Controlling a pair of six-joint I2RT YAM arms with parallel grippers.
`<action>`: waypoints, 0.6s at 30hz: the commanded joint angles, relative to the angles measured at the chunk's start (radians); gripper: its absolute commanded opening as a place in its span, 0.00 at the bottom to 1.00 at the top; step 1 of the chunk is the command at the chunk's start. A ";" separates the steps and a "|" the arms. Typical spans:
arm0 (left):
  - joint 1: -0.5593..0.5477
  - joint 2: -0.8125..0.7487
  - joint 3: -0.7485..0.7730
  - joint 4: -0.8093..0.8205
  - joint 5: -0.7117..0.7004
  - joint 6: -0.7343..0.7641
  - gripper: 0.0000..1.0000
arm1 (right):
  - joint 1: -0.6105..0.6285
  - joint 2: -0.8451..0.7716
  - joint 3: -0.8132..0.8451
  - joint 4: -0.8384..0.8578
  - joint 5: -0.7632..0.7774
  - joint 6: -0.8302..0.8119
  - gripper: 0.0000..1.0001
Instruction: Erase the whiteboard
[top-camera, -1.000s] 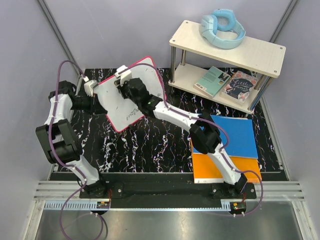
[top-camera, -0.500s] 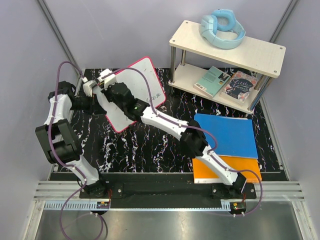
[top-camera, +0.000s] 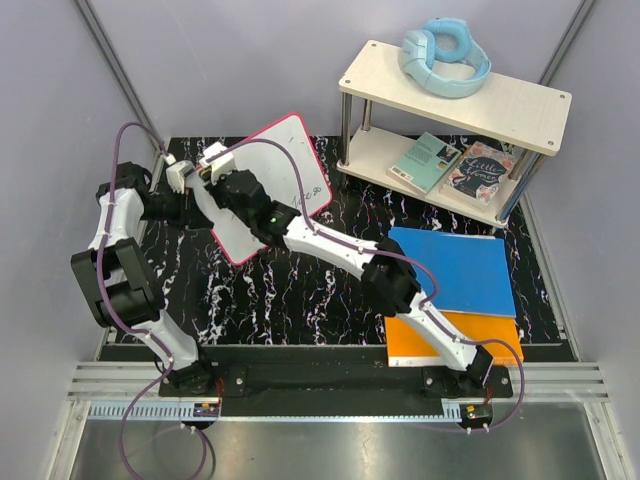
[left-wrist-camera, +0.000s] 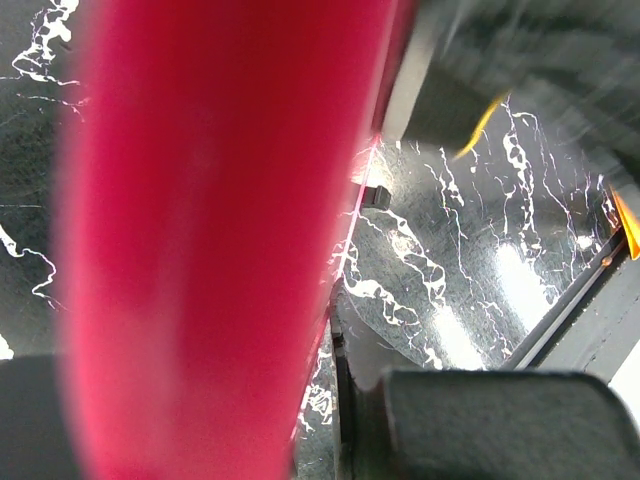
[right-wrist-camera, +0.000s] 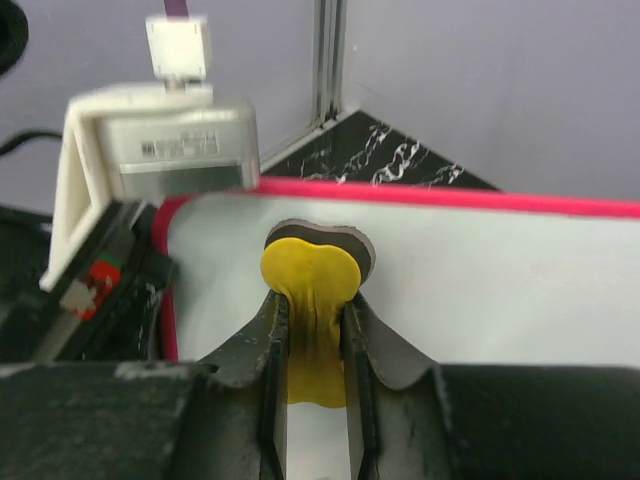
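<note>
The eraser is at the whiteboard's end (top-camera: 204, 196) by my left gripper. My right gripper should sweep it down towards the whiteboard's lower edge, then up across the middle to the whiteboard's corner (top-camera: 298, 121) nearest the shelf.
The whiteboard (top-camera: 290, 165), white with a pink-red rim, stands tilted at the back left of the black marbled table. My left gripper (top-camera: 196, 203) is shut on its left edge; in the left wrist view (left-wrist-camera: 300, 420) the red rim (left-wrist-camera: 210, 240) fills the space between the fingers. My right gripper (top-camera: 222, 178) is shut on a yellow eraser (right-wrist-camera: 310, 275) with a dark underside. It presses the eraser on the white surface (right-wrist-camera: 480, 270) near the board's left end. Faint black marks (top-camera: 318, 190) remain near the board's right edge.
A two-tier wooden shelf (top-camera: 520, 105) stands at the back right, with blue headphones (top-camera: 445, 55) on top and two books (top-camera: 450, 165) below. A blue flat rectangle (top-camera: 465, 270) and an orange one (top-camera: 415, 340) lie at the right.
My right gripper slid with the eraser from the board's middle to its left end, then started back to the right. The handwriting on the lower left no longer shows. The left gripper held still.
</note>
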 joint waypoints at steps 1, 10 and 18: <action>-0.032 -0.011 -0.016 0.055 -0.282 0.243 0.00 | 0.006 -0.047 -0.206 -0.078 -0.035 0.049 0.00; -0.032 -0.004 -0.013 0.053 -0.262 0.226 0.00 | 0.006 -0.233 -0.595 -0.064 -0.036 0.199 0.00; -0.032 -0.015 -0.016 0.053 -0.262 0.224 0.00 | -0.004 -0.236 -0.584 -0.020 0.071 0.190 0.00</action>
